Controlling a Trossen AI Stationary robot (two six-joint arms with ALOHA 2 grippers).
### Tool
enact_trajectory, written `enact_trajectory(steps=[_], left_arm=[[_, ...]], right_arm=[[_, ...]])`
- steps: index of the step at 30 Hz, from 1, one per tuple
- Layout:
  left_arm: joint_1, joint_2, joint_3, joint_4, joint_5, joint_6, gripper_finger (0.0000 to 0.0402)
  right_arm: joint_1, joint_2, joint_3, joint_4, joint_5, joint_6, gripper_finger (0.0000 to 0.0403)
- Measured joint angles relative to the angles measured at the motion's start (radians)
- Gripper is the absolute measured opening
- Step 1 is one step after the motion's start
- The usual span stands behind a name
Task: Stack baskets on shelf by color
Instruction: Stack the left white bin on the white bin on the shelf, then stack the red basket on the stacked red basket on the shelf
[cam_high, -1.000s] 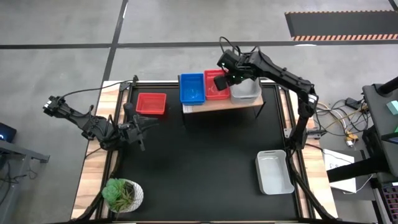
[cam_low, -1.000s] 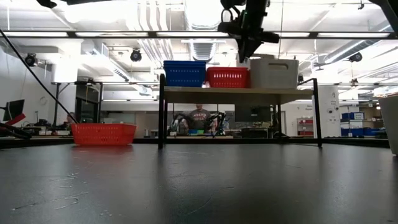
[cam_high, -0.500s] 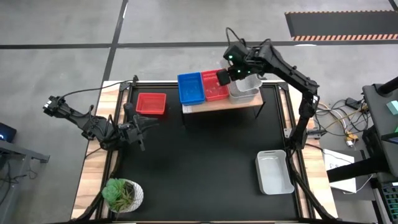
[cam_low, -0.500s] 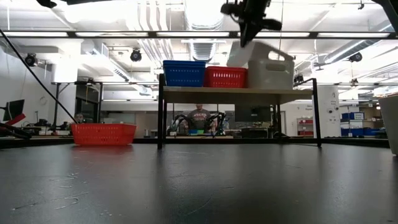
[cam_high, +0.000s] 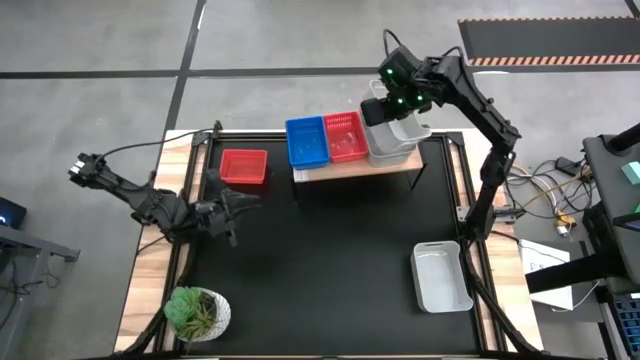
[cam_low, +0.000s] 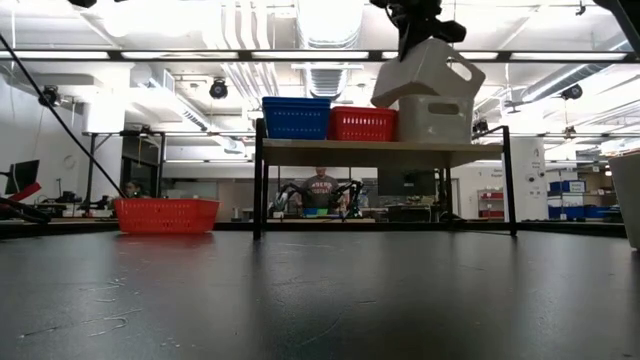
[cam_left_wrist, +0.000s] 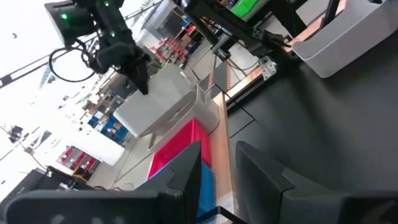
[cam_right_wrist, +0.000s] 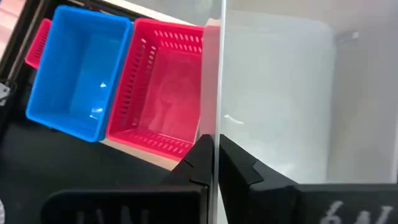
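The red basket (cam_high: 243, 166) beside the shelf should also tip when I lift the red basket's rim, because the upper white basket (cam_high: 397, 131) is hanging tilted from one of its sides.
On the light-wood shelf (cam_high: 340, 167) stand a blue basket (cam_high: 307, 141), a red basket (cam_high: 346, 136) and a white basket (cam_low: 440, 120), each on its bottom. My right gripper (cam_high: 381, 108) is above the shelf's right end, shut on a second white basket (cam_low: 428, 72), which is tilted over the first. Another red basket (cam_high: 243, 166) rests on the black table at the far left, and a third white basket (cam_high: 441, 277) at the near right. My left gripper (cam_high: 245, 202) is open and empty, high over the table's left side. My right gripper holds the upper white basket by its wall on the red basket's side (cam_right_wrist: 215, 118), at the rim. One finger (cam_right_wrist: 239, 165) is inside, the other (cam_right_wrist: 198, 163) outside. The fingers come from above, pointing down. The basket hangs tilted; whether it clears the lower basket I cannot tell.
A round potted green plant (cam_high: 197, 312) stands at the table's near left corner. The shelf stands on thin black legs (cam_low: 260, 180) at the table's far edge. Bare black tabletop (cam_high: 320, 260) lies between the shelf and the near edge.
My right gripper has risen and gone toward the table's right and far edges, still shut on the white basket's wall. The basket sat level in the stack, then tipped up on its held side, and now hangs higher and tilted above the lower white basket.
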Motion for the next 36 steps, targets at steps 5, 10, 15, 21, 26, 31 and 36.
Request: enact_trajectory(steps=[5,10,15,21,26,31,36], left_arm=[[0.000,0.023,0.000,0.035,0.003,0.033,0.0083],[0.000,0.031,0.002,0.031,0.003,0.035,0.0083],[0.000,0.022,0.001,0.033,0.002,0.035,0.0083],[0.000,0.019,-0.002,0.031,0.002,0.035,0.0083],[0.000,0.020,-0.002,0.031,0.002,0.035,0.0083],[0.000,0.020,-0.002,0.032,0.004,0.035,0.0083],[0.000,0.024,-0.002,0.045,0.012,0.027,0.0083]], right_arm=[[-0.004,0.036,-0.001,0.000,0.003,-0.015,0.0011],[-0.005,0.088,-0.002,0.003,0.010,-0.023,0.0011],[-0.005,0.140,-0.002,-0.002,0.014,-0.036,0.0011],[0.001,0.169,-0.002,-0.002,0.010,-0.049,0.0011],[0.002,0.164,-0.002,0.002,-0.011,-0.067,0.0036],[0.001,0.123,-0.002,0.004,-0.040,-0.086,0.0091],[-0.011,0.049,-0.004,0.002,-0.068,-0.312,0.0118]])
